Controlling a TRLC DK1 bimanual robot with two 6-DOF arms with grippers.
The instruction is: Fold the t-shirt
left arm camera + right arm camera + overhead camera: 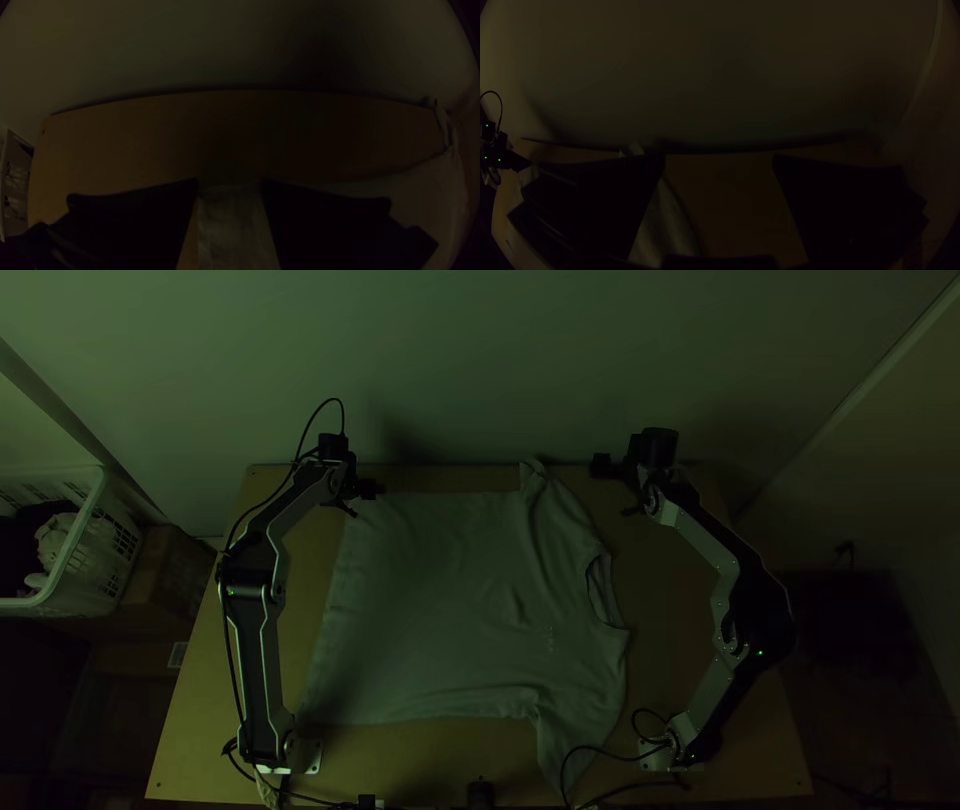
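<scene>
The pale t-shirt has soft wrinkles [518, 605] running through it, so its far side [450, 500] will fold over as a piece of cloth when the robot moves the t-shirt's hem corner inward.
In the top view the pale t-shirt [440, 600] lies spread with some wrinkles, hem to the left and neck opening to the right; one sleeve extends to the far edge, the other towards the near edge. My left gripper [360, 499] is at the shirt's far hem corner, fingers parted. In its wrist view, cloth [235, 225] shows between the open fingers of my left gripper [230, 181]. To the right of the far sleeve is my right gripper [616, 486], open. The right wrist view shows the sleeve [665, 225] beside one finger of my right gripper [720, 157].
The wooden table [690, 560] has bare wood right of the shirt and along its far edge, where a pale wall [480, 370] rises. A white basket [75, 555] holding cloth stands off the left side. Cables [600, 752] run near the front edge, one across the near sleeve.
</scene>
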